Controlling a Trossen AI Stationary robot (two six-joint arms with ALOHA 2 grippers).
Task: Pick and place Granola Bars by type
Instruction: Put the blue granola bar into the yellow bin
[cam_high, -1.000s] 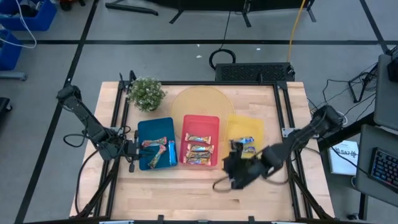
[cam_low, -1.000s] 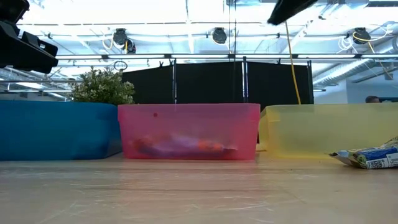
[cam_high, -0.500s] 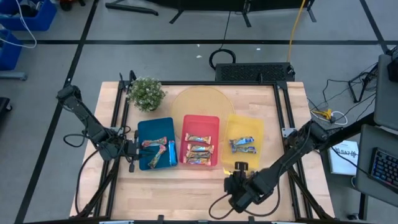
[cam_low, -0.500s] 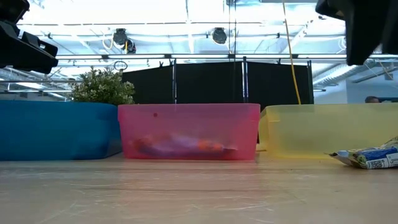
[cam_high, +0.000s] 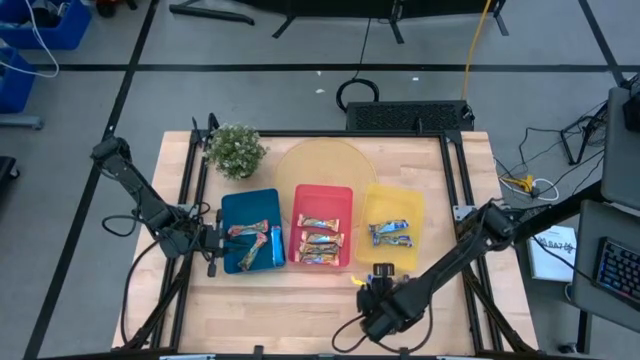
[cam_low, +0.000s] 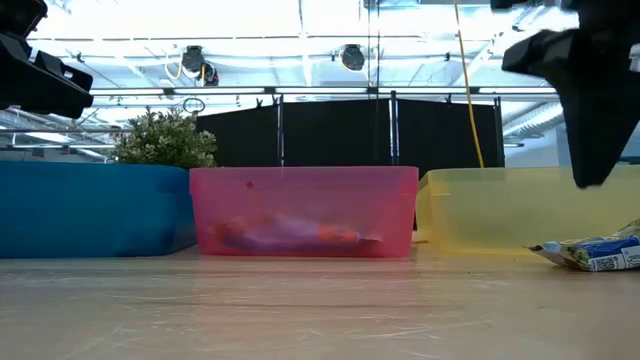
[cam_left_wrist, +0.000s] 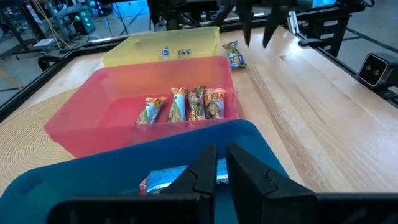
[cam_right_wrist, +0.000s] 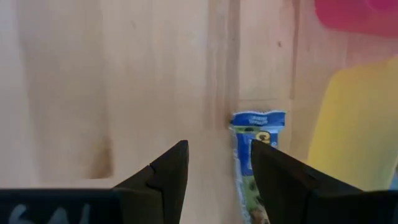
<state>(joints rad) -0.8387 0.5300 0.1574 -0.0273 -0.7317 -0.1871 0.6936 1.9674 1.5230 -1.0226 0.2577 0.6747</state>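
Observation:
The blue-white granola bar's narrow width lines up with the open fingers. My right gripper goes on moving down toward the bar's middle until there is a finger on each side of it.
One blue-white granola bar lies flat on the table in front of the yellow tray; it also shows in the low view and the left wrist view. My right gripper hovers open above it near the table's near edge, touching nothing. Blue-white bars lie in the yellow tray and golden-brown bars in the red tray. Mixed bars lie in the blue tray. My left gripper waits slightly open over the blue tray's left wall.
The three trays stand side by side across the middle of the table. A potted plant stands at the far left, and a round woven mat lies behind the trays. Bare wood stretches along the near edge.
My right gripper has drawn back from over the yellow tray toward the table's near edge and come down over the loose bar, uncovering the bars in the yellow tray. In the low view it has dropped into the picture from the top right.

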